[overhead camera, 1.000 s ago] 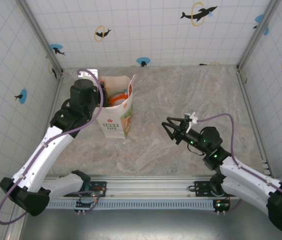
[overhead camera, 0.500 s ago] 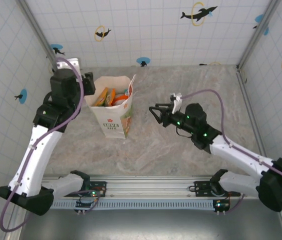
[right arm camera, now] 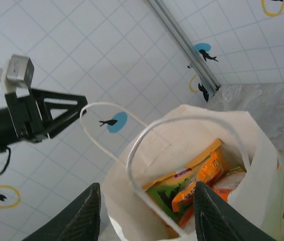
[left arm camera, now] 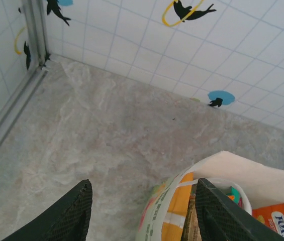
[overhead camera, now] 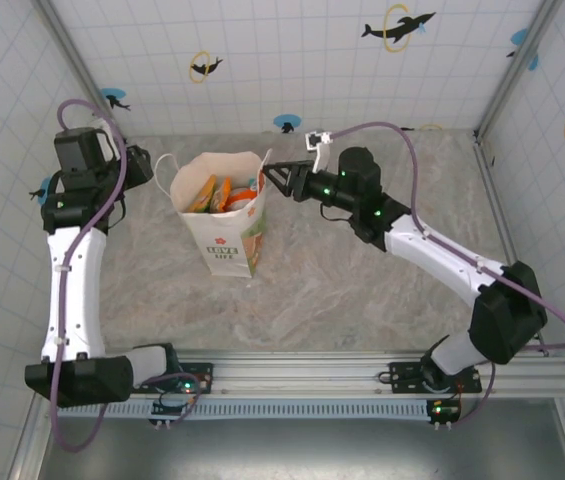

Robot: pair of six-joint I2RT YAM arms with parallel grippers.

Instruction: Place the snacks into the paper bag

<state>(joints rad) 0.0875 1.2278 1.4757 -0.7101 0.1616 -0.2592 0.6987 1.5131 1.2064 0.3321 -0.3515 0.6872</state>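
I should have my left gripper grasp the paper bag's loop handle [overhead camera: 158, 167], since that is free beside it, before both grippers move the paper bag to the middle.
The paper bag [overhead camera: 230, 240] stands upright at the back left of the table, its mouth open. Several snacks [overhead camera: 220, 192] stand inside it, orange and yellow. My left gripper [overhead camera: 145, 167] hangs open just left of the bag's rim. In the left wrist view, the bag [left arm camera: 222, 168] sits under the right finger with an orange packet [left arm camera: 282, 221] inside. My right gripper [overhead camera: 267, 178] hovers open at the bag's right rim. In the right wrist view, its open fingers frame the bag [right arm camera: 182, 140], the loop handles [right arm camera: 142, 145] and a yellow-green packet [right arm camera: 179, 186]. Neither gripper holds anything.
Tiled walls with dolphin stickers [overhead camera: 399, 25] close in the back and both sides. Metal posts stand in the back corners. Bare marble tabletop [overhead camera: 362, 290] stretches right of and in front of the bag. A rail [overhead camera: 302, 375] runs along the near edge.
The left gripper drew back off the bag to the left, opening wider. The right arm swung from mid-table up to the bag's right rim.
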